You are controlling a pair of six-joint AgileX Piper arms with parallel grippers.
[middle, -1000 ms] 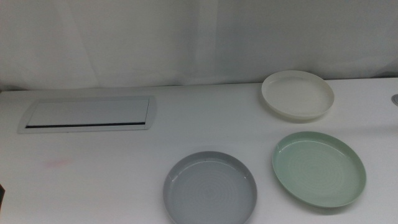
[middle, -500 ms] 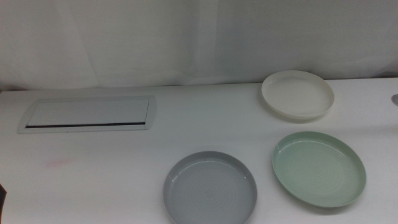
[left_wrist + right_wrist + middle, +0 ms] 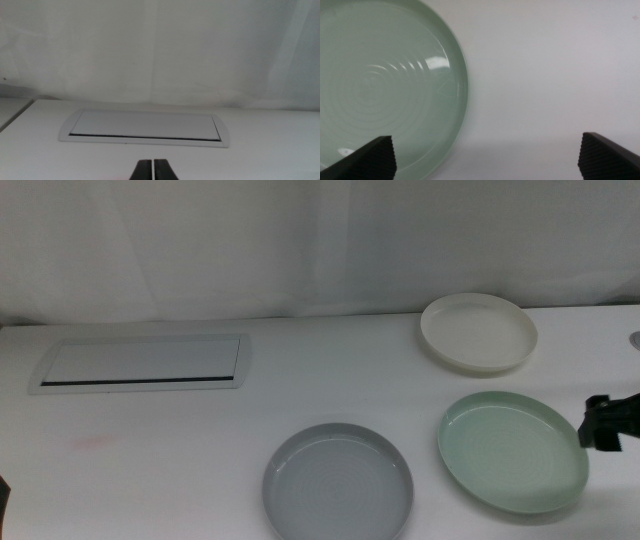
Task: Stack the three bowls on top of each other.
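My gripper will set the green bowl [image 3: 513, 452] over the grey bowl [image 3: 338, 485]. The green bowl should then cover the grey bowl from above, because their round rims look equally wide.
Three bowls lie apart on the white table in the middle view: a grey bowl [image 3: 338, 482] at the front centre, a pale mint green bowl [image 3: 512, 450] to its right, and a cream-white bowl [image 3: 478, 331] further back. My right gripper [image 3: 600, 423] comes in from the right edge, just beside the green bowl's right rim. In the right wrist view the right gripper [image 3: 485, 160] is wide open, with the green bowl's [image 3: 385, 85] rim between the jaws and nothing held. The left gripper [image 3: 152, 170] is shut, empty, and faces the white panel.
A flat white rectangular panel [image 3: 140, 363] with a dark slot is set into the table at the back left; the left wrist view also shows this panel [image 3: 145, 127]. A white curtain [image 3: 300, 240] closes off the back.
My right gripper has come into the middle view from the right edge, next to the green bowl. The bowls have not moved.
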